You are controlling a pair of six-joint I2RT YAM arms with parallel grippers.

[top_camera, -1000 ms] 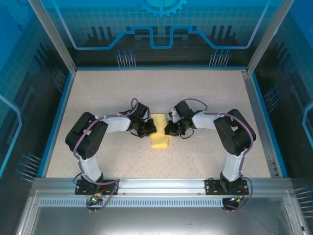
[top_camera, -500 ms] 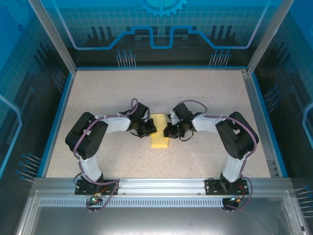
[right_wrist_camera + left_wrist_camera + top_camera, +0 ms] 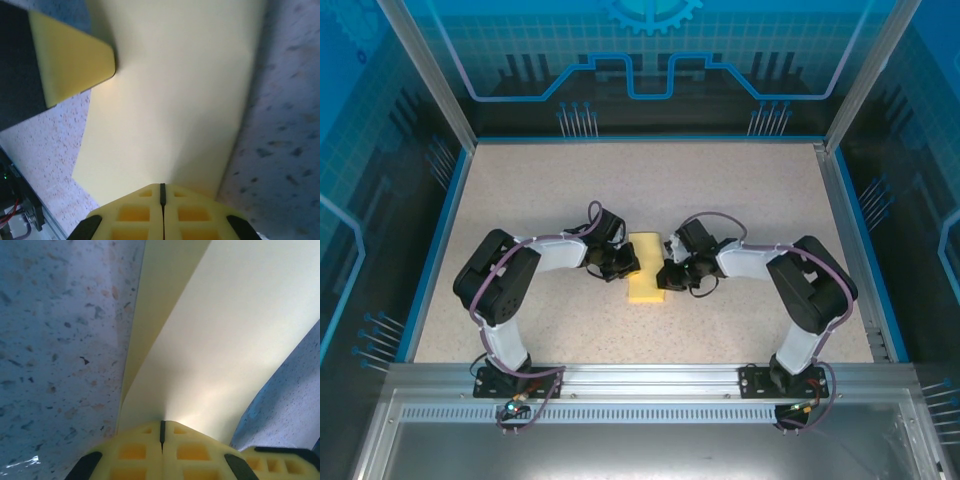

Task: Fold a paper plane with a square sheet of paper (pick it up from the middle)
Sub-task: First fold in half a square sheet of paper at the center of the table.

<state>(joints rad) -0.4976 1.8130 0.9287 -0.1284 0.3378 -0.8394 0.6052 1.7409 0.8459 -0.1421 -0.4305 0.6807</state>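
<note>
The folded edge (image 3: 250,67) stands rounded toward the paper's far end (image 3: 656,236), so my right gripper should turn back and press along it while my left gripper pins the paper.
The pale yellow sheet of paper (image 3: 646,268) lies mid-table, folded into a narrow upright rectangle. My left gripper (image 3: 631,266) is shut, its tips resting on the paper's left edge. My right gripper (image 3: 666,277) is shut too, its tips on the right edge slightly nearer me. In the left wrist view the closed left gripper (image 3: 162,426) touches the paper (image 3: 230,340), whose upper layer stands a little off the lower one. In the right wrist view the closed right gripper (image 3: 162,189) meets the paper (image 3: 175,100), with a left fingertip (image 3: 70,55) on its far side. Nothing sits between either pair of jaws.
The speckled table (image 3: 740,190) is bounded by a blue rim (image 3: 450,230) and clear enclosure walls. An aluminium rail (image 3: 640,380) carries both arm bases at the near edge. Open tabletop lies beyond and beside the paper.
The right arm has swung its elbow outward and its gripper has slid a little nearer along the paper's right edge. The left arm and the paper have stayed put.
</note>
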